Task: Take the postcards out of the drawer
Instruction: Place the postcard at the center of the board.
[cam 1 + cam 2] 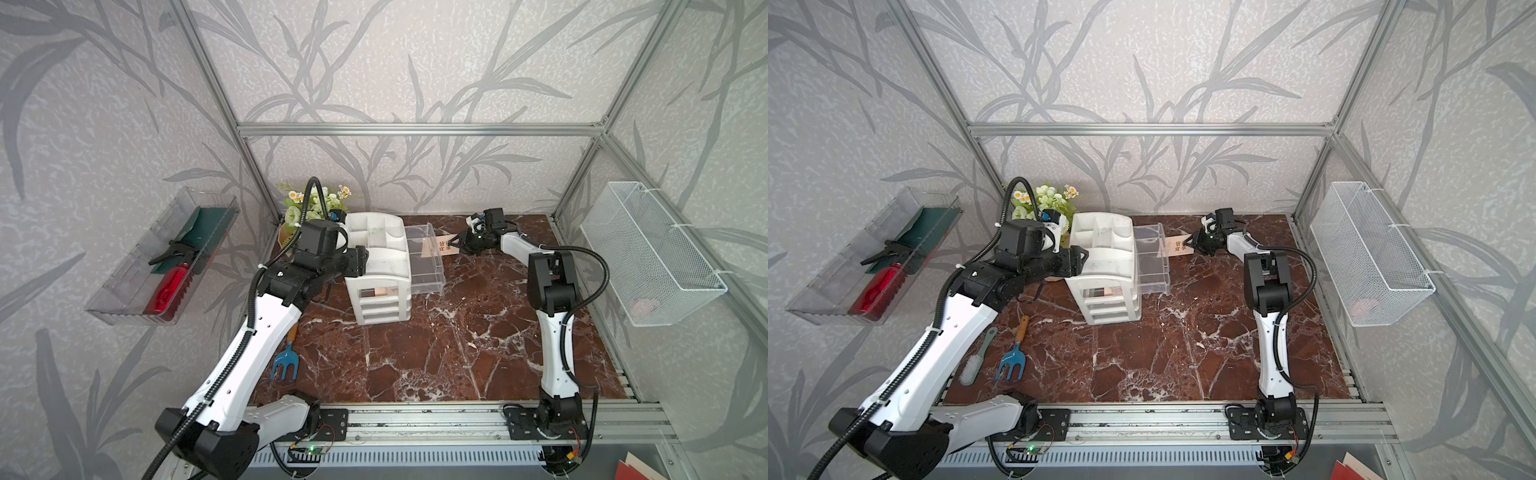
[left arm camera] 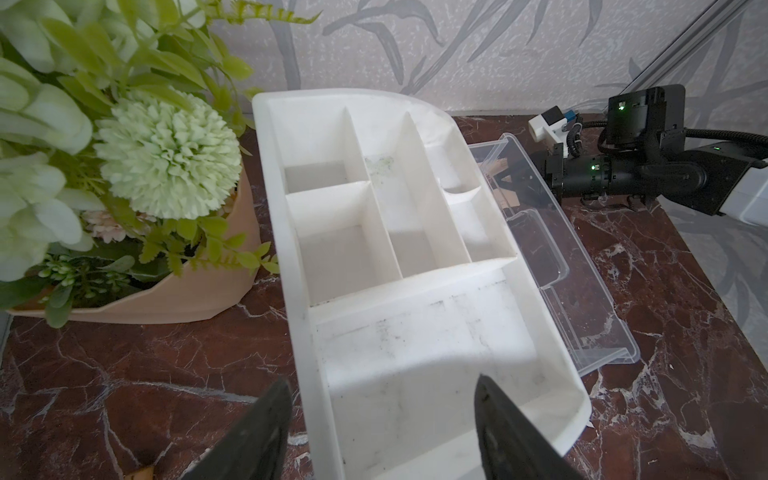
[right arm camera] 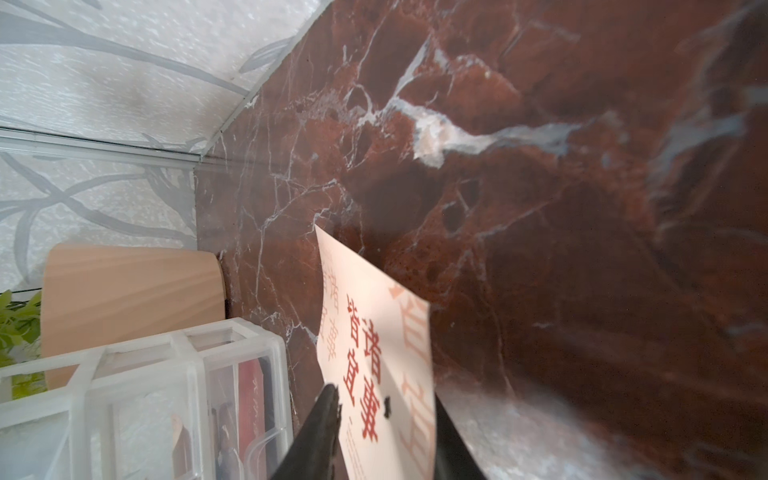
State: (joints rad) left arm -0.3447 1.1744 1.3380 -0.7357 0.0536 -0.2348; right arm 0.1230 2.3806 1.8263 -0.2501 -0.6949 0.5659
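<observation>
The clear drawer (image 1: 426,269) is open and the white organiser is unheld. My left gripper should therefore clamp onto the organiser's side (image 2: 323,400) before my right gripper pushes the drawer closed.
The white organiser (image 1: 378,266) (image 1: 1100,257) stands at the back of the table, and its clear drawer (image 1: 424,266) (image 1: 1152,266) (image 2: 582,299) is pulled out to the right. A beige postcard (image 1: 440,247) (image 1: 1177,248) (image 3: 374,332) with red characters hangs beside the drawer's far end, above the table. It sits between the parted fingers of my right gripper (image 1: 453,244) (image 1: 1188,243) (image 3: 382,392). The red table (image 3: 251,395) shows through the drawer. My left gripper (image 1: 365,259) (image 1: 1084,259) (image 2: 382,390) is open, straddling the organiser's left wall.
A flower pot (image 1: 291,232) (image 2: 187,286) stands behind the organiser's left side. A blue hand fork (image 1: 1013,361) and a brush (image 1: 973,365) lie at front left. A clear wall tray (image 1: 162,257) holds a red bottle and a green sheet. A wire basket (image 1: 652,253) hangs on the right wall.
</observation>
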